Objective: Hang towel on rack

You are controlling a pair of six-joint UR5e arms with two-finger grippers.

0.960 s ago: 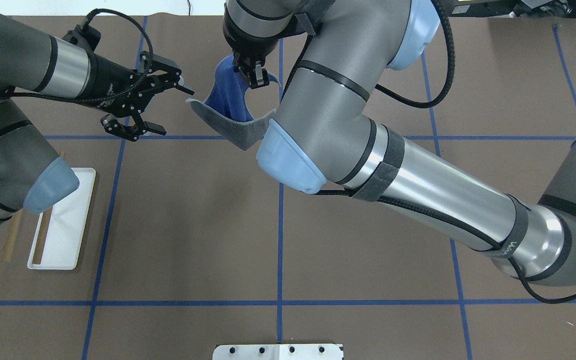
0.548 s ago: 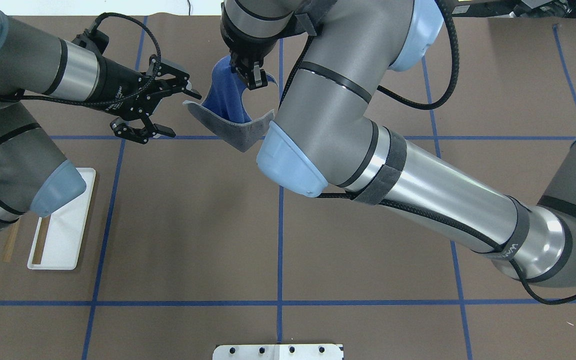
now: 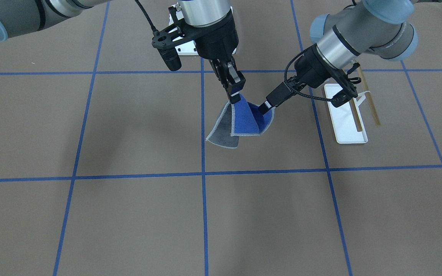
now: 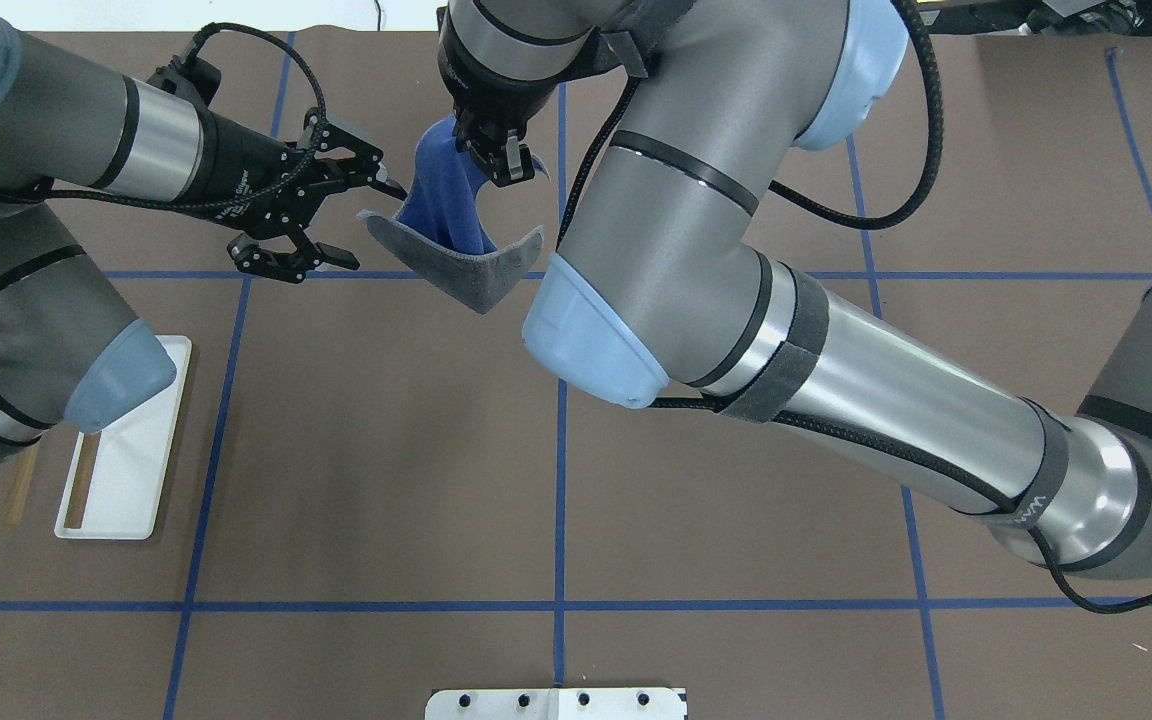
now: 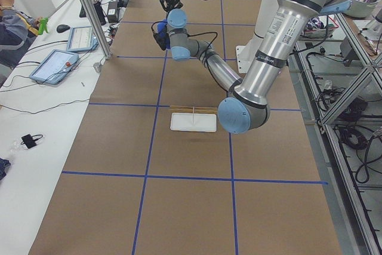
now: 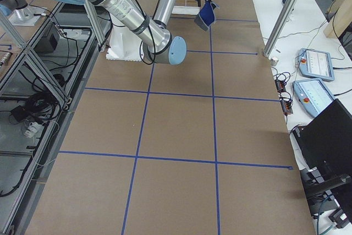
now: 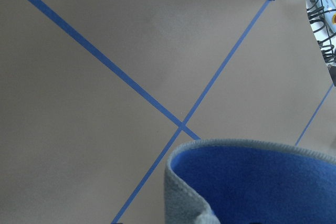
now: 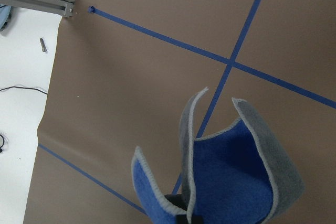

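The blue fold is hanging limp beside the grey flap (image 3: pixel 224 128), so I expect the towel (image 3: pixel 251 122) to sag in a loose curl when I carry it by its corner.
The towel (image 4: pixel 446 200), blue on one face and grey on the other, hangs folded above the table's far middle. My right gripper (image 4: pixel 501 160) is shut on its top corner, which also shows in the front view (image 3: pixel 235 97). My left gripper (image 4: pixel 376 228) is open at the towel's left edge, with its upper finger touching the blue fold (image 3: pixel 244 119). The left wrist view shows the towel's rim (image 7: pixel 252 182) close up. The rack (image 4: pixel 126 470) stands at the left, a white tray with wooden rods (image 3: pixel 370 99), partly hidden by my left elbow.
A white bolted base plate (image 4: pixel 556 703) sits at the table's near edge. Blue tape lines cross the brown table cover. Tablets (image 6: pixel 313 61) lie on a side table beyond the far edge.
My left gripper has moved right until its upper finger meets the towel. My right gripper has shifted the hanging towel slightly left.
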